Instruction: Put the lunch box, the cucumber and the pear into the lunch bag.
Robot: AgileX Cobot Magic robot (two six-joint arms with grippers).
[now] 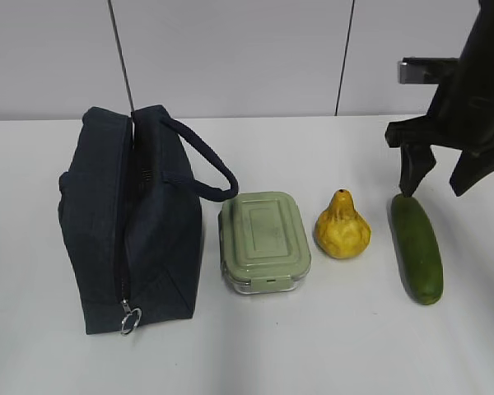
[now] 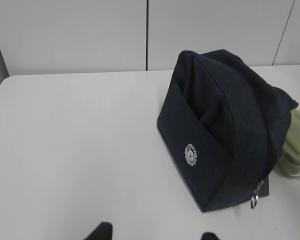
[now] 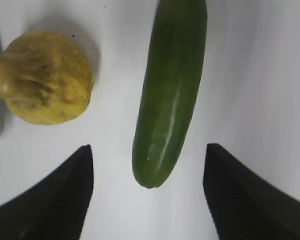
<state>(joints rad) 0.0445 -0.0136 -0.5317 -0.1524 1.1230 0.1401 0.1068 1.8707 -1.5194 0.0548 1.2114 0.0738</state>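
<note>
My right gripper should keep moving down to the cucumber (image 1: 419, 257) and close around its far end (image 1: 406, 208), because the cucumber is clear of the pear and lies with its narrow width between my right gripper's open fingers.
The navy lunch bag (image 1: 136, 222) stands at the left, its zipper line running along the top to a ring pull (image 1: 128, 321) at the near end. To its right lie the green-lidded lunch box (image 1: 263, 239), the yellow pear (image 1: 342, 226) and the dark green cucumber (image 1: 417, 247). My right gripper (image 1: 436, 189) hovers open above the cucumber's near end. In the right wrist view that end of the cucumber (image 3: 171, 90) lies between the spread fingers (image 3: 65, 200), untouched, with the pear (image 3: 45, 77) to the left. My left gripper (image 2: 156, 234) is open over bare table, short of the lunch bag (image 2: 225, 125).
The white table (image 1: 354, 346) carries all four things in a row. A pale wall runs behind it. The bag's padded loop handle (image 1: 210, 164) arches toward the lunch box. The lunch box (image 2: 296, 145) peeks out behind the bag in the left wrist view.
</note>
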